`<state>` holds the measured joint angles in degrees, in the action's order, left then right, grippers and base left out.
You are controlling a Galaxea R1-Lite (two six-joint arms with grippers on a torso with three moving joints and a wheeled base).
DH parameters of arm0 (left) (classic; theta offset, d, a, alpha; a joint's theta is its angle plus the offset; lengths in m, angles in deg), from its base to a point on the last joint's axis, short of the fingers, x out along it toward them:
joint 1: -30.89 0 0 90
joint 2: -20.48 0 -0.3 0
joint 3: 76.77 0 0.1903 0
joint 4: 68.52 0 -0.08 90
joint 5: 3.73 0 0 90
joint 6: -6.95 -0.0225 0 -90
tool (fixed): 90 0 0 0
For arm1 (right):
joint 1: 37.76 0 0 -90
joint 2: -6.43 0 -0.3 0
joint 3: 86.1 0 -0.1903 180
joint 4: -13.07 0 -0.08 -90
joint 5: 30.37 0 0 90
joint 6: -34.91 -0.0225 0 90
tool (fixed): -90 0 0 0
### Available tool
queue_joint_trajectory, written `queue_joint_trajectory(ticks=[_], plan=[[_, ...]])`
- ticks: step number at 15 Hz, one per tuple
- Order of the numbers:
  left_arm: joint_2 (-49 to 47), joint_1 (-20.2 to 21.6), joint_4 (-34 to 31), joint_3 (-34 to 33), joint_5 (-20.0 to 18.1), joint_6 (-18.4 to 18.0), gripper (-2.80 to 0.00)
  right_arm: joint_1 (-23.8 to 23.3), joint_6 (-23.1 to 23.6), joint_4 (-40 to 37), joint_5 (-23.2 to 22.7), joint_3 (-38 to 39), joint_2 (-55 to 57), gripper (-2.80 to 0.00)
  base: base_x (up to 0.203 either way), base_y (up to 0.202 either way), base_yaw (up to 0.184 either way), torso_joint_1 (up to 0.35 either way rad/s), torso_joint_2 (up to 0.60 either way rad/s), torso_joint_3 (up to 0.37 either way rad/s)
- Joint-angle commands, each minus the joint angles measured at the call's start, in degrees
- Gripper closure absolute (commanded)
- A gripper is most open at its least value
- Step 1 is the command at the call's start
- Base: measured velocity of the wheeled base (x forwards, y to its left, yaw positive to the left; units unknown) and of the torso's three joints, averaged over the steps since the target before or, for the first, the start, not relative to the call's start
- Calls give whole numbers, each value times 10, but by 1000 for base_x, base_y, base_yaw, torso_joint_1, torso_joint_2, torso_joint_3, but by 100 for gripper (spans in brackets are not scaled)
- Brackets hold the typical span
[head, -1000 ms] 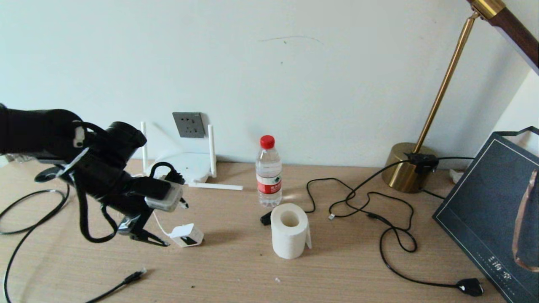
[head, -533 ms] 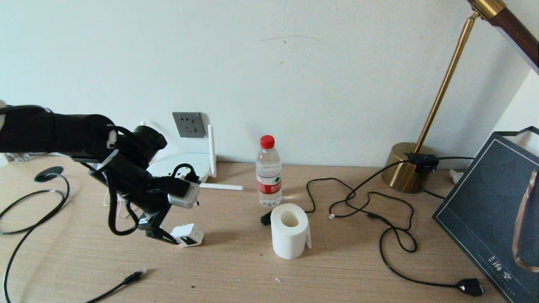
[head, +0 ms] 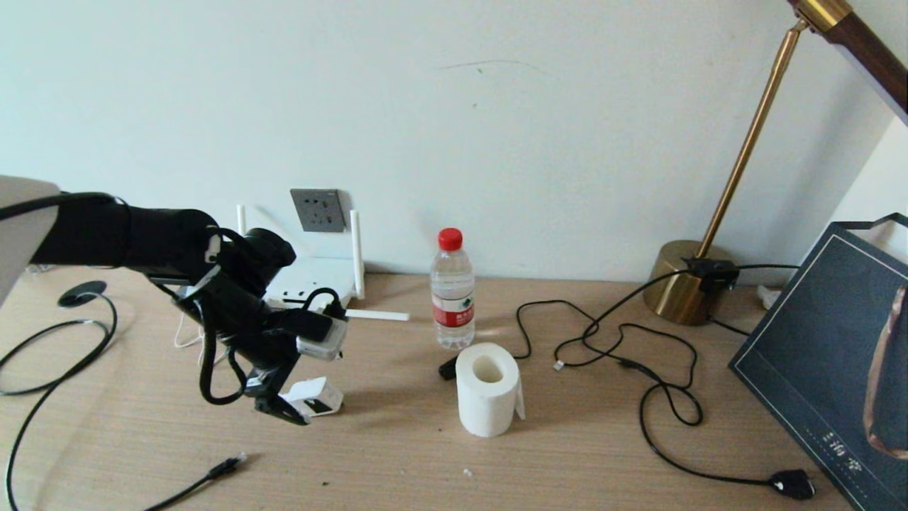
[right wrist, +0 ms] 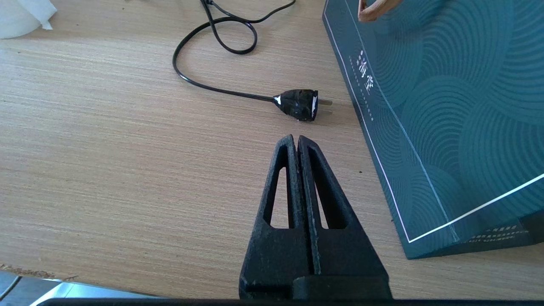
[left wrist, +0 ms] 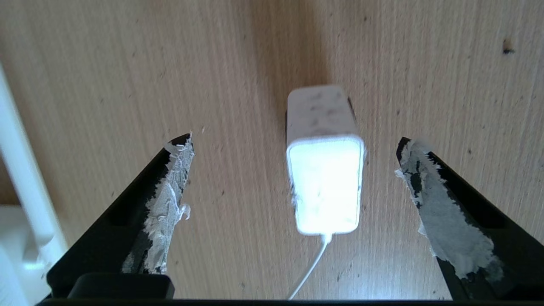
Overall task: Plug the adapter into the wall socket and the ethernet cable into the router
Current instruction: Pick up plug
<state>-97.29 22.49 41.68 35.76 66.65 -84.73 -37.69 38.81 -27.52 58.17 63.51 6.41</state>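
Observation:
I expect the router to stay put when I lift the adapter to the wall socket, because the thin white cord (head: 181, 336) bends slack beside the router (head: 313, 279).
The white cube adapter (head: 316, 397) lies on the wooden table with its thin white cord trailing toward my left arm. My left gripper (head: 282, 410) hangs just over it, open. In the left wrist view the adapter (left wrist: 325, 178) sits between the two spread fingers of that gripper (left wrist: 294, 142), touching neither pad. The dark-grey wall socket (head: 318, 210) is on the wall behind the white router (head: 312, 273). The ethernet cable's plug (head: 227, 466) lies near the front left edge. My right gripper (right wrist: 296, 139) rests shut and empty over the table at the right, outside the head view.
A water bottle (head: 452, 291) and a toilet-paper roll (head: 488, 389) stand right of the adapter. The brass lamp base (head: 687, 284), its looping black cord (head: 660, 397) with chunky plug (right wrist: 297, 104), and a dark bag (head: 830, 355) fill the right side.
My left arm has swung to the right and lowered, bringing its open fingers from left of the adapter to either side of it. The adapter has not moved.

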Motion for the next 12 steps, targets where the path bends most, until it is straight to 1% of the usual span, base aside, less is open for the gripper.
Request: queue_joint_trajectory(ticks=[1,10,11,12], plan=[[-3,-3,-2,0,-1,-4,-280,0,1,-1,0,0,0,0,0,0,0,0,0,0],[-28,-3,2,-6,-2,5,-280,0,1,-1,0,0,0,0,0,0,0,0,0,0],[-31,-3,2,-5,-2,5,0,0,1,-1,0,0,0,0,0,0,0,0,0,0],[-33,-3,2,-3,-2,5,0,0,1,-1,0,0,0,0,0,0,0,0,0,0]])
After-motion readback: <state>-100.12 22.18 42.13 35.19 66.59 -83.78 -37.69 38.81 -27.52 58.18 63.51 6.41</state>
